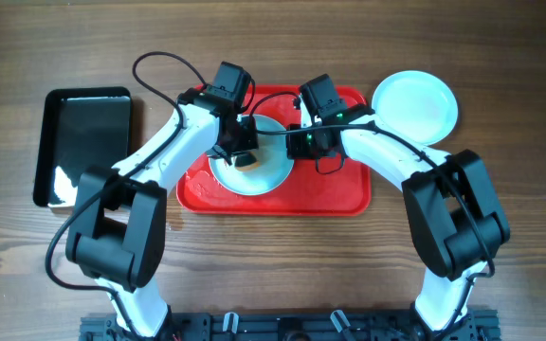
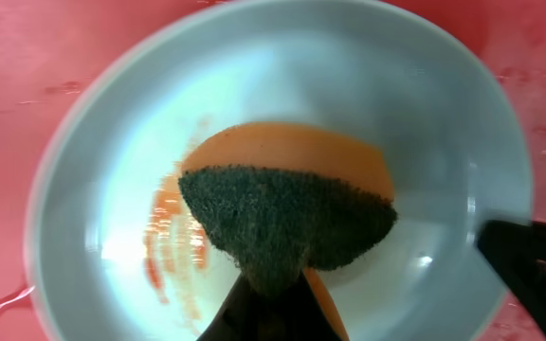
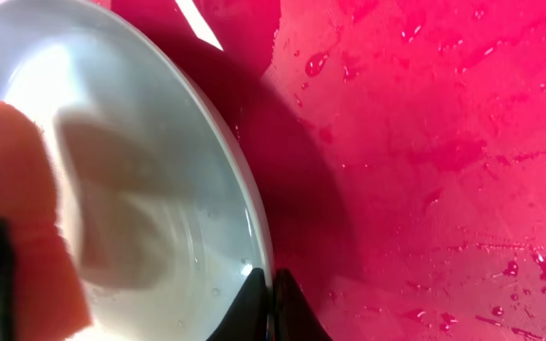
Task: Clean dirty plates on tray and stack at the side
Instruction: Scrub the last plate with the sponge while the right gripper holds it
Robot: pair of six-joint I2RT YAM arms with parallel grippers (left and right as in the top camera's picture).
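The orange-brown sauce smear [image 2: 172, 237] is next to the sponge. Next, my left gripper wipes the sponge back over the smear toward the rim [image 1: 212, 173] nearest the black tray.
One dirty plate [image 1: 262, 176] lies on the red tray [image 1: 339, 194]. In the left wrist view the plate [image 2: 444, 123] carries an orange-brown sauce smear [image 2: 171, 242] left of centre. My left gripper [image 2: 273, 298] is shut on an orange sponge with a dark green scouring face [image 2: 287, 213], which hangs over the plate's middle. My right gripper [image 3: 271, 292] is shut on the plate's rim [image 3: 240, 180], one finger inside and one outside. From above, the left gripper [image 1: 243, 156] and the right gripper [image 1: 294, 142] meet over this plate.
A clean-looking pale plate [image 1: 415, 106] rests on the wooden table just past the tray's far right corner. A glossy black tray [image 1: 85, 142] lies to the left. Water drops [image 3: 415, 152] speckle the red tray.
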